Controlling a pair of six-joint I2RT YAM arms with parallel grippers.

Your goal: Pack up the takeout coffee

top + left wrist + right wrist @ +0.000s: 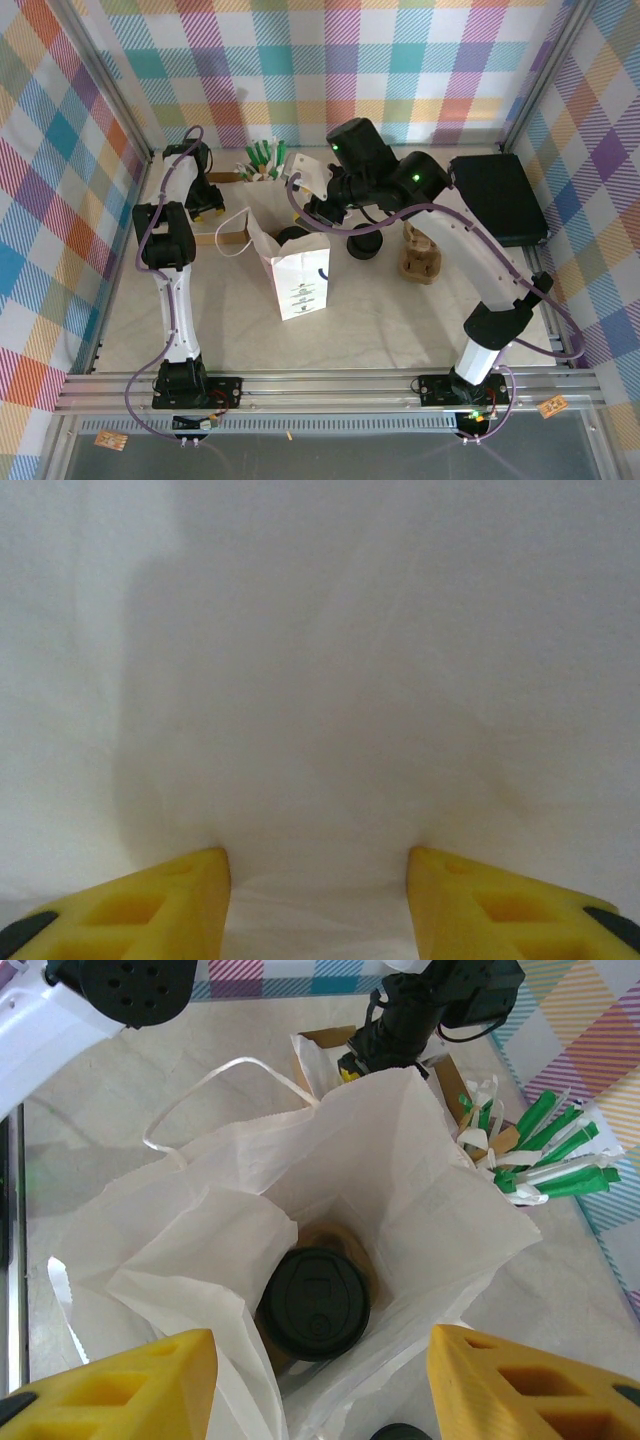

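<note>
The white napkin lies flat below the open fingers of my left gripper, so my left gripper needs to pinch up a fold first and then pass the napkin to my right gripper.
The takeout coffee stands upright at the bottom of the open white paper bag, its round black lid facing up; the cup body is hidden by the bag walls. From the top view the lid shows in the mouth of the bag. My right gripper hovers open above the bag mouth, holding nothing. My left gripper is open too, its yellow fingertips close against a white paper surface, in the napkin box left of the bag.
A squat stack of black lids sits just right of the bag, a brown moulded-pulp cup holder beyond it. Green-and-white packets stand in a box behind the bag. A black box lies at the back right. A bag handle loops outward.
</note>
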